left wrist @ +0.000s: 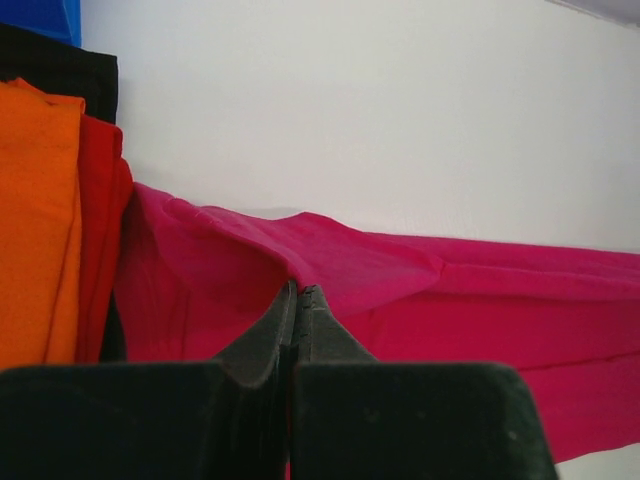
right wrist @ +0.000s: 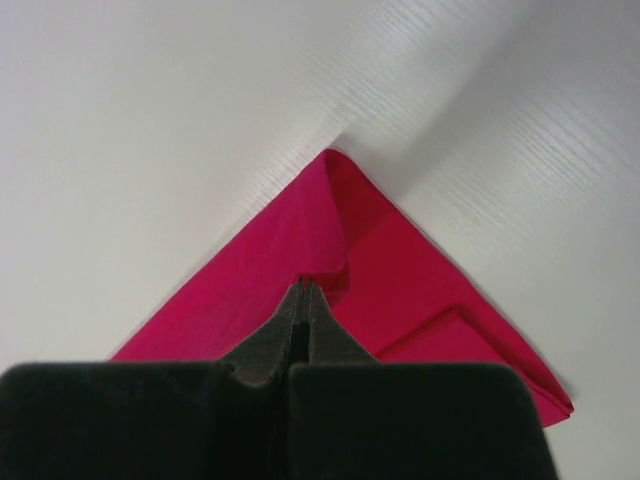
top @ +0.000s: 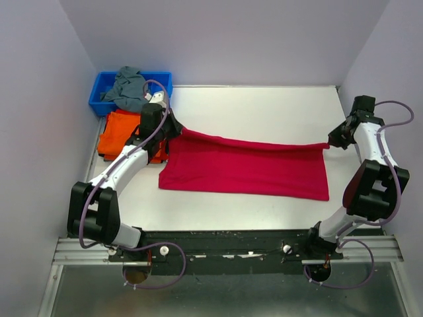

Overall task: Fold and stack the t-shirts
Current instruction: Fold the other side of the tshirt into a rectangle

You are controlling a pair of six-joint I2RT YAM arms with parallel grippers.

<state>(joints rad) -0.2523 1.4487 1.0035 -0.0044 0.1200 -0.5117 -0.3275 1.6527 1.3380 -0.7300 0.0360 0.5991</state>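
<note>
I carry on pulling the crimson t-shirt's raised edge [top: 244,142] toward the t-shirt's near edge [top: 177,188] with my left gripper and let go there, because the raised edge still hangs loosely above the t-shirt's flat lower layer.
A crimson t-shirt [top: 251,168] lies spread across the middle of the white table, folded lengthwise. My left gripper [top: 173,129] is shut on its far left corner, lifting the cloth a little; in the left wrist view the fingers [left wrist: 300,300] pinch a raised fold of the shirt [left wrist: 420,290]. My right gripper [top: 332,142] is shut on the far right corner; in the right wrist view the fingertips [right wrist: 307,292] clamp the shirt's edge [right wrist: 400,270]. The shirt's top edge is stretched between both grippers.
A stack of folded shirts, orange on top [top: 119,132], sits at the left beside my left arm; it shows in the left wrist view [left wrist: 40,220]. A blue bin [top: 106,92] with a grey shirt [top: 129,86] stands at the back left. Walls enclose the table.
</note>
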